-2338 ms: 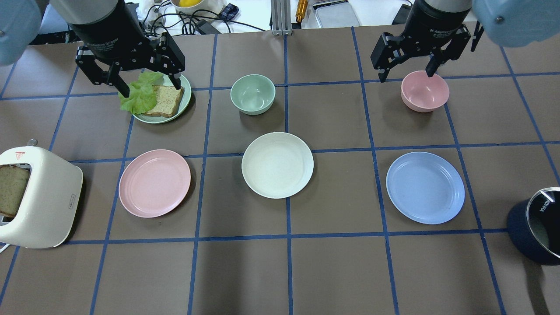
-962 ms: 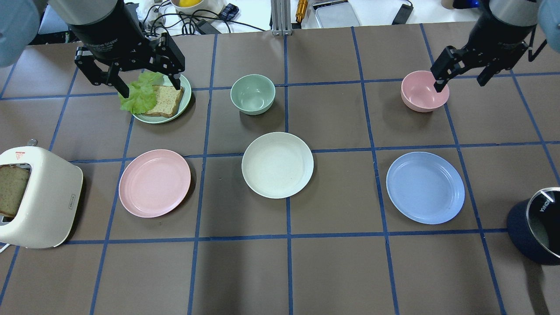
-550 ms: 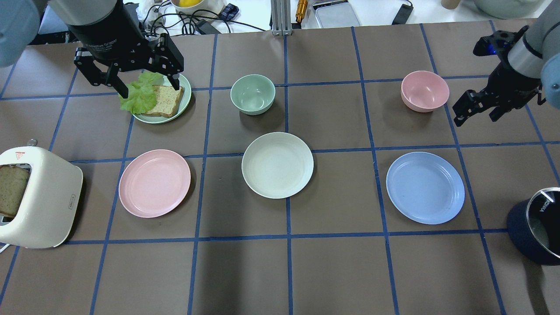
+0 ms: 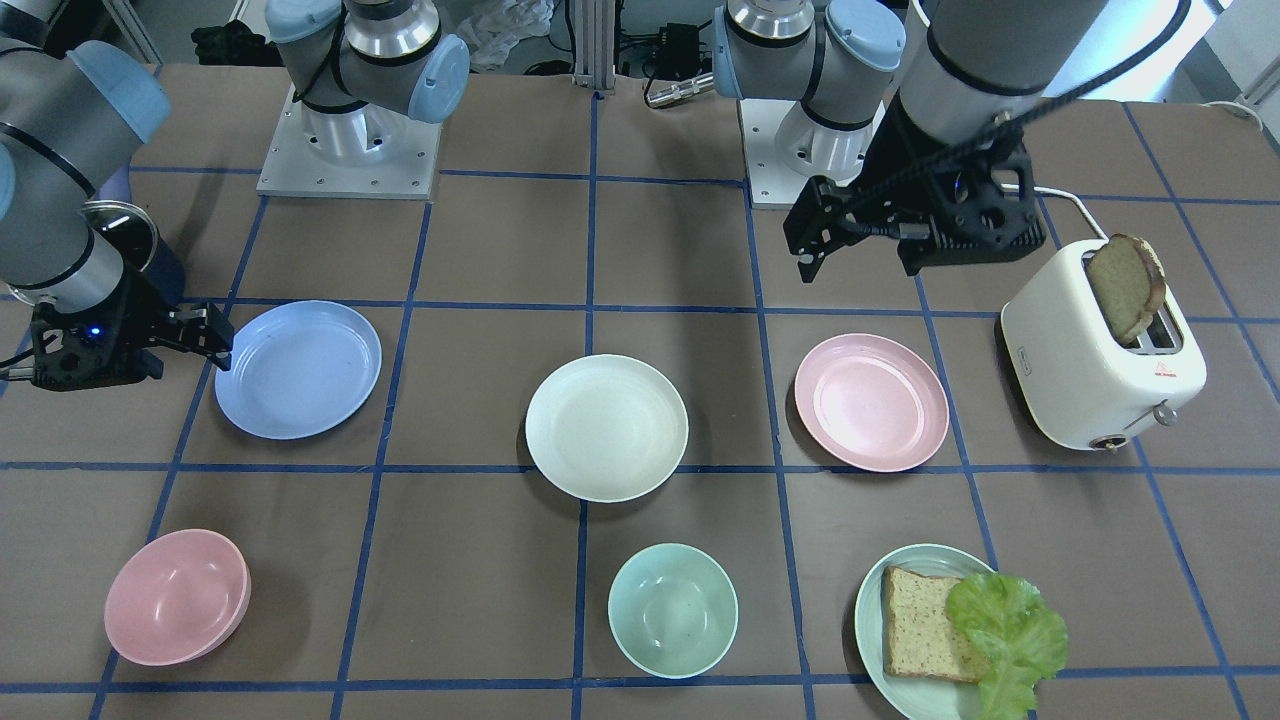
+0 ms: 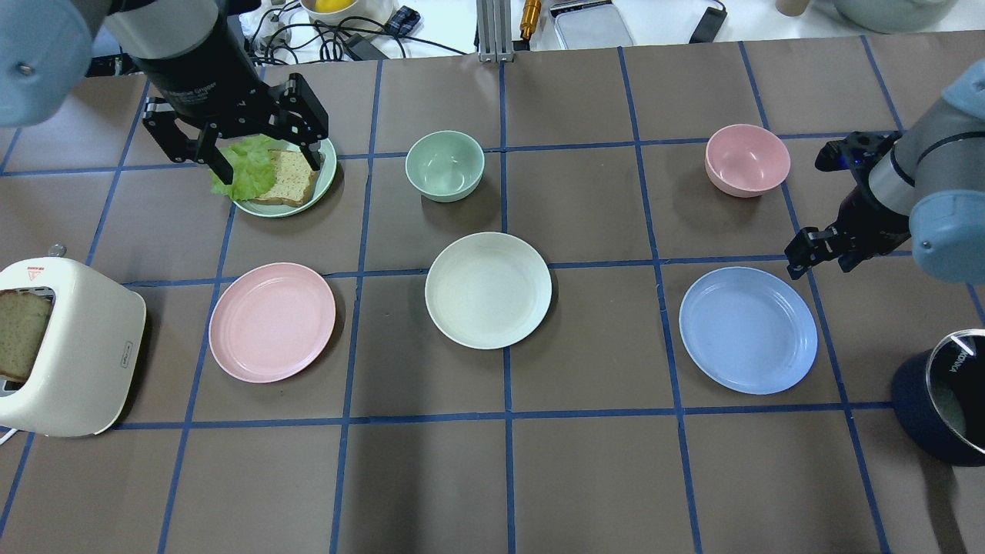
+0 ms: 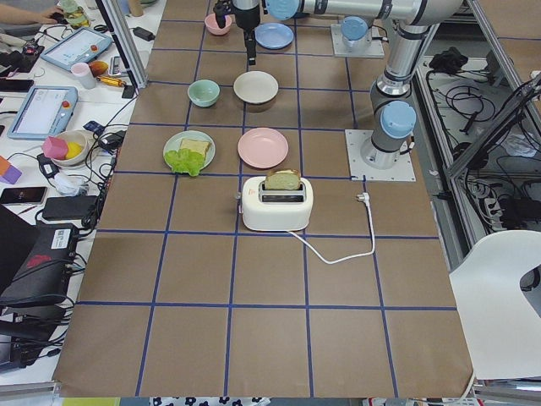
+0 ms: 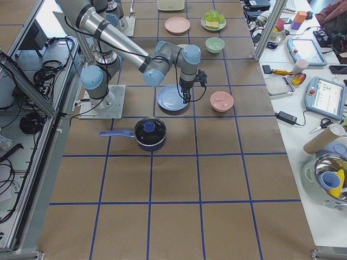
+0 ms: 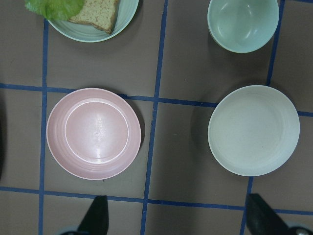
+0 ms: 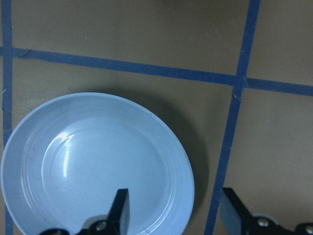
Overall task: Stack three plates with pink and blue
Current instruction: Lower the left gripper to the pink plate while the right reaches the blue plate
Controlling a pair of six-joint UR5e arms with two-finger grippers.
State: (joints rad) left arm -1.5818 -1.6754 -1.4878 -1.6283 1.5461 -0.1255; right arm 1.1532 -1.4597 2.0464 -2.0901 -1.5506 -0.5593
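Note:
I expect the pale pink plate [image 4: 872, 402] to fit into the cream-white plate and cover all of it when I lower the pink plate, because their round rims [image 4: 609, 499] look equally wide.
Three plates lie in a row on the brown table: the pale pink plate [image 5: 272, 322] on the left, the cream-white plate [image 5: 488, 290] in the middle and the light blue plate [image 5: 747, 330] on the right. None is stacked. My right gripper [image 5: 819, 265] is open and low at the blue plate's far right rim. In the right wrist view one of its fingers [image 9: 120, 210] is over the blue plate [image 9: 93, 166] and the other is outside the rim. My left gripper [image 5: 268, 164] is open and empty, high above the table between the pink and cream plates. Its wrist view shows the pink plate [image 8: 94, 133] and the cream plate [image 8: 254, 130].
A pale green plate with bread and lettuce [image 5: 327, 178] sits at the back left. A mint bowl [image 5: 445, 165] and a pink bowl [image 5: 747, 160] stand behind the plates. A cream toaster [image 5: 65, 346] stands at the left edge and a dark lidded pot [image 5: 943, 396] at the right edge.
My right gripper has swung from above the pink bowl out to the right, then down to the blue plate's rim. My left gripper has shifted slightly. No plate has moved.

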